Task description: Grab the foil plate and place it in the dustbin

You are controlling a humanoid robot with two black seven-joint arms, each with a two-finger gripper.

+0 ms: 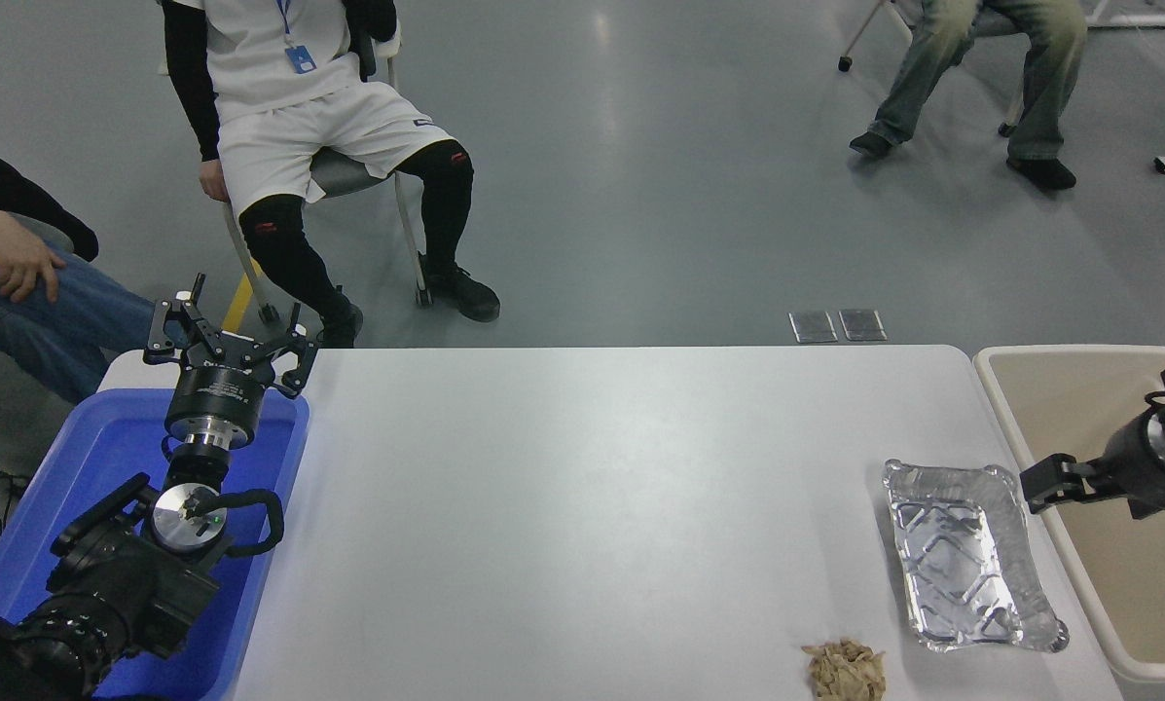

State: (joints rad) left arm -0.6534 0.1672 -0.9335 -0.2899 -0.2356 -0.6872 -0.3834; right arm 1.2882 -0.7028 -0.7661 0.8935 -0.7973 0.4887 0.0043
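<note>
The foil plate point(970, 557) should stay spread open when I lift it by one rim, because its bottom is ribbed point(952, 567) and its sides stand up.
The foil plate point(966, 555) lies flat on the white table point(582, 487) near its right edge, shiny silver with a ribbed bottom. The dustbin point(1005, 389), a large beige bin, stands against the table's right side. My right gripper point(1078, 487) comes in from the right edge, low over the dustbin's left rim, just right of the plate's far right corner. Its fingers are spread and hold nothing. My left gripper point(227, 336) is parked open at the lower left, over the far end of the blue tray.
A small tan crumpled scrap pile point(843, 670) lies at the table's front edge, left of the plate. A blue tray point(105, 458) sits under the left arm. People sit on chairs beyond the table's far side.
</note>
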